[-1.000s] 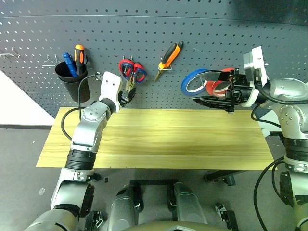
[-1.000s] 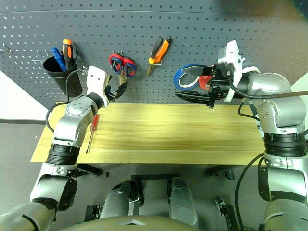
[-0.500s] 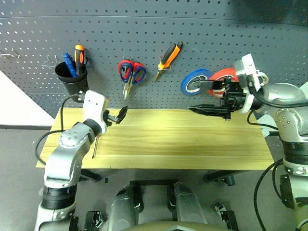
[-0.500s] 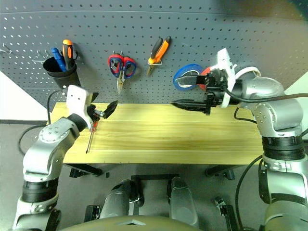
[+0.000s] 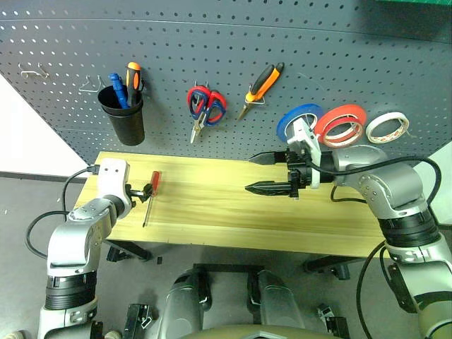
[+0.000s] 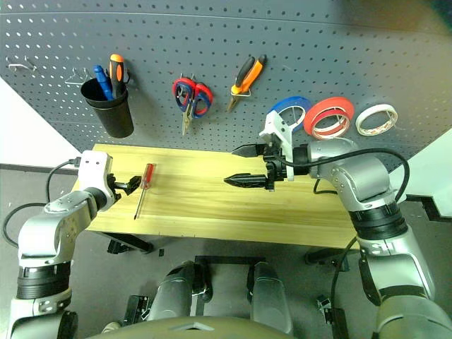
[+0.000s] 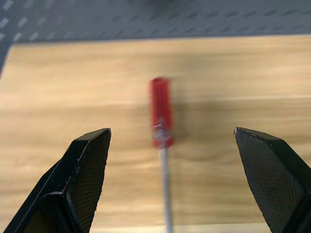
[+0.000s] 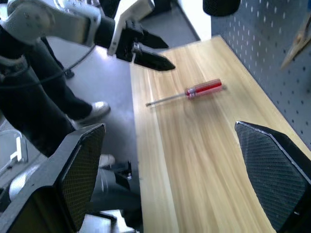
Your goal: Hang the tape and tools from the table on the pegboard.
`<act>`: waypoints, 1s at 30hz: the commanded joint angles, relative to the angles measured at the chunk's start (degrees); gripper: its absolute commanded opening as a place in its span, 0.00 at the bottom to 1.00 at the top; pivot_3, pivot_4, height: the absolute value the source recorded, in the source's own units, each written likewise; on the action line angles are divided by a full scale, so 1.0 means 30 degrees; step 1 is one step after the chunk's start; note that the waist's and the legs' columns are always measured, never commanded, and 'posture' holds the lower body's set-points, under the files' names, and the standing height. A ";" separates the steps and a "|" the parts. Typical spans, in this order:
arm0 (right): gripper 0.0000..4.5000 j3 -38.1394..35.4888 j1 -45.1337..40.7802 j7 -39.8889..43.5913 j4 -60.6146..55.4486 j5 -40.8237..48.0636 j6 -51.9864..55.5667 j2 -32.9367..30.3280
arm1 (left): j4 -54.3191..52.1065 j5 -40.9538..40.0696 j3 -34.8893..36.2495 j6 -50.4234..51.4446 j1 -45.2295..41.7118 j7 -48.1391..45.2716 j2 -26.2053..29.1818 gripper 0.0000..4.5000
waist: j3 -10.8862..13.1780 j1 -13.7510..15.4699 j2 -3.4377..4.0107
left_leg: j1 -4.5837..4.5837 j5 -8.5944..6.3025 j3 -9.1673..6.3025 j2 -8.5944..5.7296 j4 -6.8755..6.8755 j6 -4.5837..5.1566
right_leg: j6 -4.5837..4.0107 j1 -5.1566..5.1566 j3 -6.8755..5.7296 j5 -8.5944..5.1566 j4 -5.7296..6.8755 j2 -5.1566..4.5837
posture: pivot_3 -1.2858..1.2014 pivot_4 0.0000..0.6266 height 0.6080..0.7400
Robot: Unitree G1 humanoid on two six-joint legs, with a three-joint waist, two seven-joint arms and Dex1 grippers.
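Observation:
My left gripper keeps lowering, as its open fingers face both long sides of the screwdriver [image 6: 143, 188], until they stand beside the screwdriver's red handle [image 6: 148, 174], and then close.
The red-handled screwdriver [image 5: 150, 194] lies on the wooden table [image 5: 318, 226] near its left end. My left gripper [image 5: 139, 193] hangs open just left of it, and in the left wrist view the screwdriver [image 7: 160, 111] lies between the two spread fingers. Over the table's middle my right gripper [image 5: 251, 173] is open and empty, pointing left. On the pegboard [image 5: 212, 42] hang the whitish tape [image 5: 387, 127], the orange-and-black pliers [image 5: 263, 82] and scissors with red and dark blue handles [image 5: 206, 106].
A blue roll [image 5: 300, 120] and a red-orange roll [image 5: 340, 121] hang beside the whitish tape. A black cup [image 5: 121, 120] on the board holds blue and orange-handled screwdrivers. A person's legs [image 8: 29, 97] stand in front of the table, by my left arm.
The camera has shifted. My left gripper dropped from the hanging scissors to the table beside the screwdriver. My right gripper drew back from the tape rolls, leftward and lower, uncovering the whitish tape.

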 commanded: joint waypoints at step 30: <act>1.00 -0.1365 0.1157 -0.1792 -0.0995 -0.0774 0.2205 -0.1035 | 1.4323 0.1986 -0.1430 -0.1943 -0.8546 0.0951 -0.0712 0.86 | 0.3206 -0.0218 -0.0022 | -0.0023 0.0032 0.0022 -0.0072 0.0003 0.0048 | 0.0011 -0.0056 0.0012 -0.0029 0.0164 -0.0249 | 0.47 0.71 0.92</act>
